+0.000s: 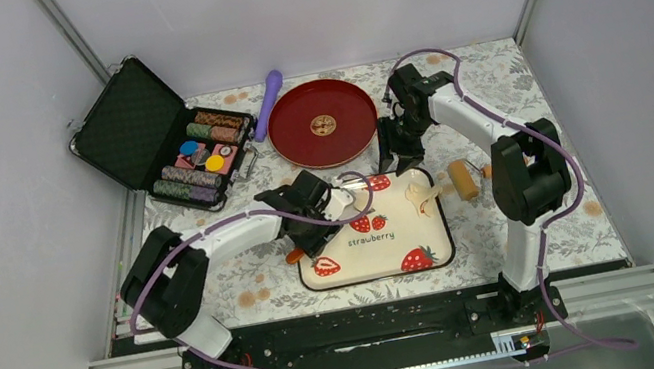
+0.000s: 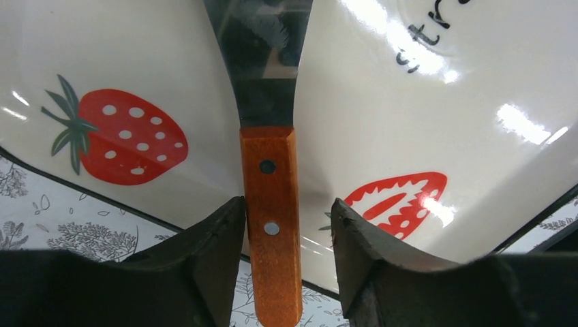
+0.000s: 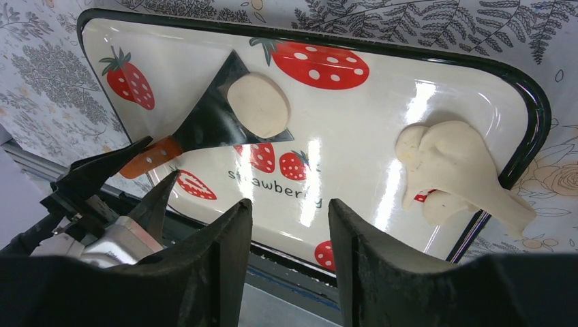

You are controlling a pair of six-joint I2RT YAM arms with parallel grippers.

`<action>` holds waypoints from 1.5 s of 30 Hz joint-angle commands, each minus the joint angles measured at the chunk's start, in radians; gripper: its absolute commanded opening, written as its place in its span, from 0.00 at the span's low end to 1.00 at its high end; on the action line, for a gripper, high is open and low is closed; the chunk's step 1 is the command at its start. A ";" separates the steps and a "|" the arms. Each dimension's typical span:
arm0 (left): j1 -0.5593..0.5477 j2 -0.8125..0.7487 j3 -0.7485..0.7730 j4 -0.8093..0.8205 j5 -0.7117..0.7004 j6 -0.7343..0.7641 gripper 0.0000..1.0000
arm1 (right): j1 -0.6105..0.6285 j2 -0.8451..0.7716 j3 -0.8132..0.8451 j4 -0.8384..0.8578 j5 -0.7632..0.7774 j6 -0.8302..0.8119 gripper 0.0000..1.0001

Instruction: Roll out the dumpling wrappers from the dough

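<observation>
I can see the red plate far behind the wrapper on the spatula (image 3: 259, 105), so my right gripper should pull the plate's rim (image 1: 359, 150) nearer before the wrapper goes there.
A white strawberry tray (image 1: 436, 251) lies in the middle of the table. In the right wrist view a thin round wrapper (image 3: 257, 103) rests on the metal blade of a spatula (image 3: 204, 126) on the tray (image 3: 354, 102). An irregular lump of dough (image 3: 450, 163) lies at the tray's right side, also seen from above (image 1: 421, 193). My left gripper (image 2: 286, 204) is open and straddles the spatula's orange handle (image 2: 271, 204); the left finger touches it and the right finger stands apart. My right gripper (image 3: 290, 204) is open and empty, held above the tray's far edge (image 1: 394, 157).
A wooden roller (image 1: 459, 179) lies on the table to the right of the tray. A red round plate (image 1: 322, 122) and a purple tool (image 1: 268, 103) are at the back. An open black case of poker chips (image 1: 162, 137) stands at the back left.
</observation>
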State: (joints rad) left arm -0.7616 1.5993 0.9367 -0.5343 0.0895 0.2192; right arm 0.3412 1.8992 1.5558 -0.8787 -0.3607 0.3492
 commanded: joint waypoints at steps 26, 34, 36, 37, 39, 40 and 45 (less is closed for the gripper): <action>-0.016 -0.158 0.013 -0.040 -0.024 -0.072 0.00 | 0.033 0.339 0.515 -0.085 -0.058 0.039 0.52; -0.018 -0.250 -0.014 -0.076 -0.029 -0.107 0.00 | 0.059 0.637 0.933 -0.197 -0.068 0.106 0.50; -0.017 -0.274 -0.024 -0.085 -0.032 -0.114 0.00 | 0.062 0.683 0.971 -0.197 -0.078 0.136 0.48; -0.017 -0.286 -0.026 -0.091 -0.036 -0.117 0.00 | 0.064 0.699 0.977 -0.198 -0.082 0.145 0.48; -0.017 -0.314 -0.031 -0.103 -0.042 -0.127 0.00 | 0.071 0.718 0.970 -0.197 -0.089 0.157 0.47; -0.017 -0.325 -0.034 -0.108 -0.047 -0.131 0.00 | 0.079 0.722 0.961 -0.199 -0.092 0.161 0.47; -0.011 -0.374 -0.035 -0.120 -0.062 -0.157 0.00 | 0.097 0.713 0.902 -0.211 -0.086 0.170 0.46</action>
State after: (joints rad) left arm -0.7757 1.2861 0.8928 -0.6693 0.0505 0.0978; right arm 0.4080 2.6347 2.4702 -1.0420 -0.4145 0.4892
